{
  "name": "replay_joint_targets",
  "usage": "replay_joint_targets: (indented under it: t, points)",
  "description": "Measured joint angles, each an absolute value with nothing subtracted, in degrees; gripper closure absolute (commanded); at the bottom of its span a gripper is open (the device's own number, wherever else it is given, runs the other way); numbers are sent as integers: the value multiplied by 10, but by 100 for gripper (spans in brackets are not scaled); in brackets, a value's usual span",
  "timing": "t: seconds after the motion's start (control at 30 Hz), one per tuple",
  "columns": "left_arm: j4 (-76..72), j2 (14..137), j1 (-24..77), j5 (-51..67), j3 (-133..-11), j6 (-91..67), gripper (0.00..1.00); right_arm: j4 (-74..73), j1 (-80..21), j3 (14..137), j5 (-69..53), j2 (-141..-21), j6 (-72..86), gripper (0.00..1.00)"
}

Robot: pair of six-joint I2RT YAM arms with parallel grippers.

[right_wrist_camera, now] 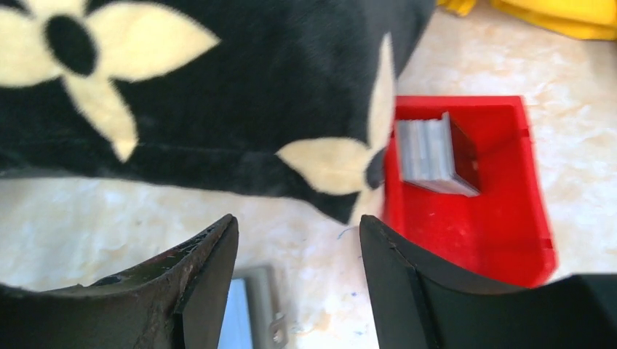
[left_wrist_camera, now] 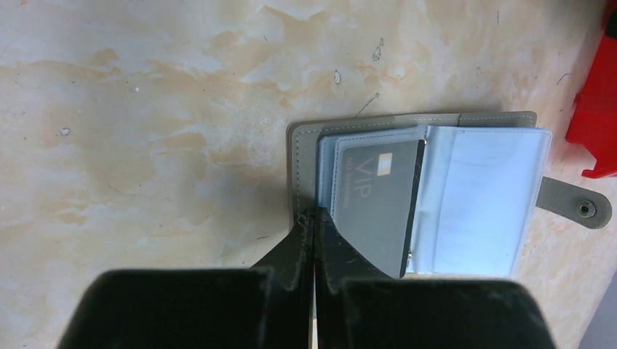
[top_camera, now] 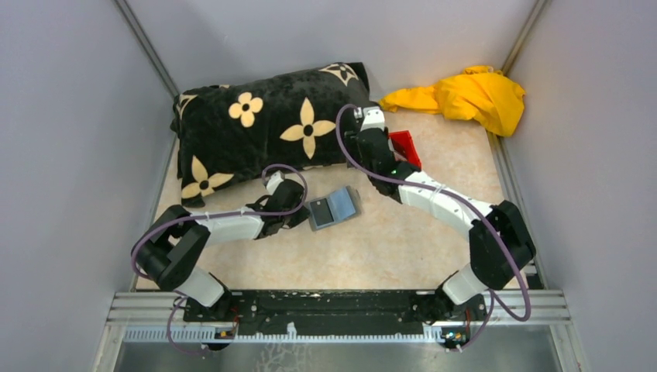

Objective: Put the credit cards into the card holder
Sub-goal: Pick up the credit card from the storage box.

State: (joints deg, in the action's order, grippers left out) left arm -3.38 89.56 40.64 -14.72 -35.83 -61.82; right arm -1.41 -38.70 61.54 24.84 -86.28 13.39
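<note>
I go on moving my right gripper toward the card stack [right_wrist_camera: 429, 149] and close it on the front card, because the front credit card's dark side [right_wrist_camera: 466, 156] is open to the empty space in the red bin.
The grey card holder [top_camera: 335, 207] lies open on the table, its clear sleeves [left_wrist_camera: 484, 196] facing up. A dark grey credit card [left_wrist_camera: 378, 200] marked VIP lies on its left half, partly tucked into a sleeve. My left gripper [left_wrist_camera: 314, 217] is shut, its tips against the holder's near edge beside that card; I cannot tell whether they pinch it. More credit cards [right_wrist_camera: 436, 153] lean in a stack inside the small red bin [right_wrist_camera: 509, 233]. My right gripper [right_wrist_camera: 297, 222] hangs open and empty between the holder's snap strap [right_wrist_camera: 273, 331] and the bin.
A black pillow with cream flowers [top_camera: 263, 128] lies at the back left, its corner touching the red bin [top_camera: 406, 146]. A yellow cloth [top_camera: 465, 97] is bunched in the back right corner. Grey walls close in both sides.
</note>
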Motion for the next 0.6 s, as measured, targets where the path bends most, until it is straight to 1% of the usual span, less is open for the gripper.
replay_joint_targets:
  t: [0.1,0.23,0.43,0.6]
  points:
    - [-35,896,403,-143,-358,-614,100,-42,-361,644,258,-871,125,37]
    - [-36,895,401,-138,-358,-607,100,-64,-303,674,253,-895,126,37]
    - [-39,895,397,-130,-358,-596,100,-91,-222,677,194,-929,138,37]
    - [-38,897,395,-125,-362,-587,100,-93,-186,677,148,-952,146,37]
